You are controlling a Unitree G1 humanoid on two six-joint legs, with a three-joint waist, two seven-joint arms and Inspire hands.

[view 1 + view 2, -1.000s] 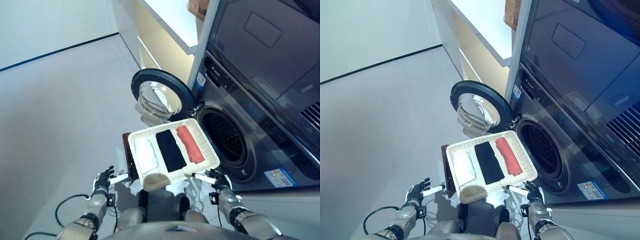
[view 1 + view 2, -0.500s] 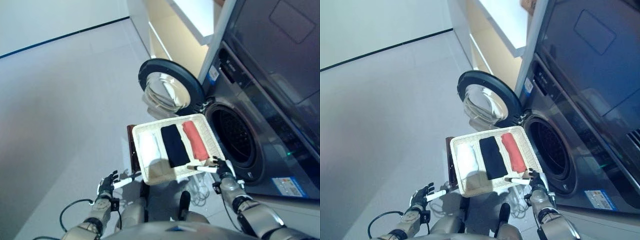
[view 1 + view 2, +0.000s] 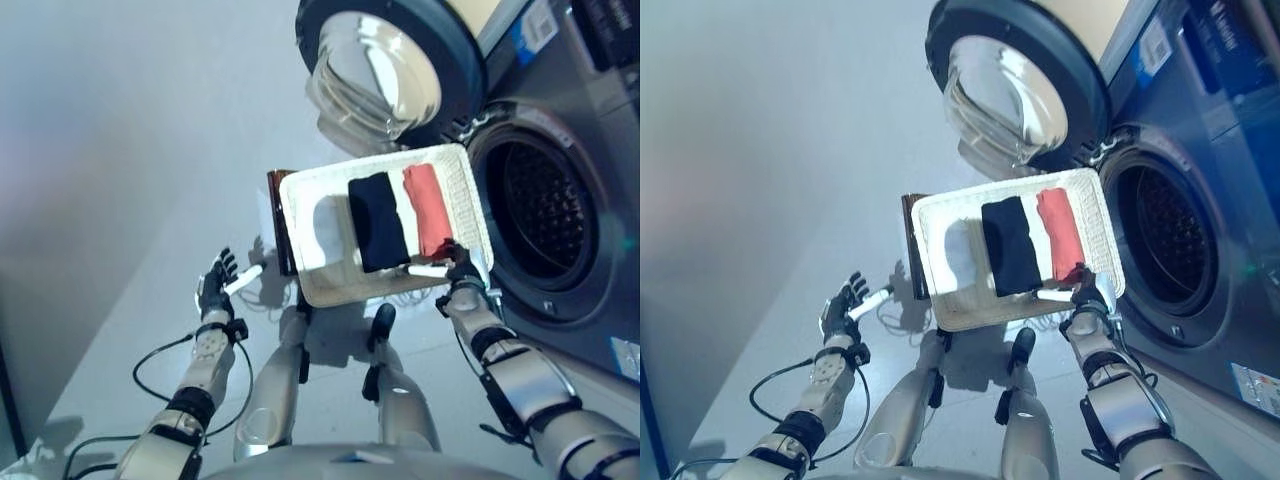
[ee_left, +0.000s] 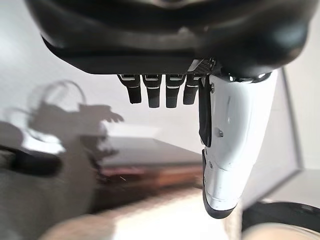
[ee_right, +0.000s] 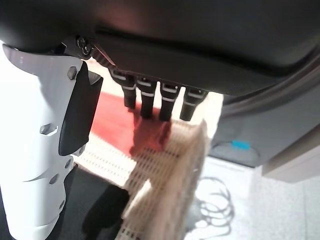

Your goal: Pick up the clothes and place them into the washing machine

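The robot's fingers reach the near end [image 3: 437,246] of the long folded red cloth [image 3: 427,208]. The cloth's far end will drag over the basket's rim when the robot carries it.
A white woven basket [image 3: 325,288] rests on a dark brown stand [image 3: 279,222] in front of me. Three folded clothes lie in it side by side: white [image 3: 331,226], navy [image 3: 378,221] and red [image 3: 428,208]. My right hand [image 3: 461,273] is at the basket's near right corner, open. In the right wrist view its straight fingers [image 5: 150,102] reach over the rim [image 5: 167,172] just above the red cloth [image 5: 117,125]. My left hand [image 3: 214,287] is open, left of the stand, touching nothing. The washing machine's drum opening [image 3: 545,215] is just right of the basket.
The washer's round door [image 3: 385,65] stands swung open beyond the basket, on the far left of the drum. The machine's dark front [image 3: 1230,300] fills the right side. Grey floor [image 3: 120,150] stretches to the left.
The camera has tilted down and closer. My right hand has moved forward to the basket's near right corner by the red cloth. The left hand stays left of the stand.
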